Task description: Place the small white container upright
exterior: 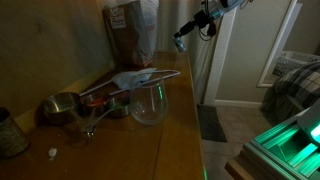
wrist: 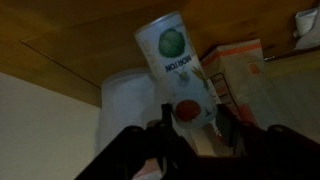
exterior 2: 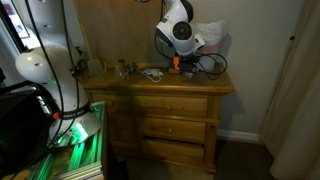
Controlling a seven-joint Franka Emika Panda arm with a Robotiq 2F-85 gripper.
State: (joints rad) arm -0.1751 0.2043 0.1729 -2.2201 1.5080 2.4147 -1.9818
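Note:
The small white container (exterior: pixel 180 44) is tilted in my steeply angled gripper, so I should drop my wrist and level the gripper to get the container upright before lowering it.
In the wrist view the small white container (wrist: pixel 176 68), a whitish cylinder with a green round logo and a red dot, sits between my gripper's dark fingers (wrist: pixel 193 128), which are shut on its lower end. It stands tilted in the picture. In both exterior views the gripper (exterior: pixel 181 41) (exterior 2: pixel 175 63) hangs above the far end of the wooden dresser (exterior: pixel 176 140), well off its top. The container itself is plain to see in the first, hanging from the fingers.
On the dresser top (exterior 2: pixel 160 85) stand a clear glass cup (exterior: pixel 148 102), metal measuring cups (exterior: pixel 62 106), a brown paper bag (exterior: pixel 130 30), a crumpled white cloth (exterior: pixel 138 78) and a tiny white scrap (exterior: pixel 53 153). A doorway lies beyond.

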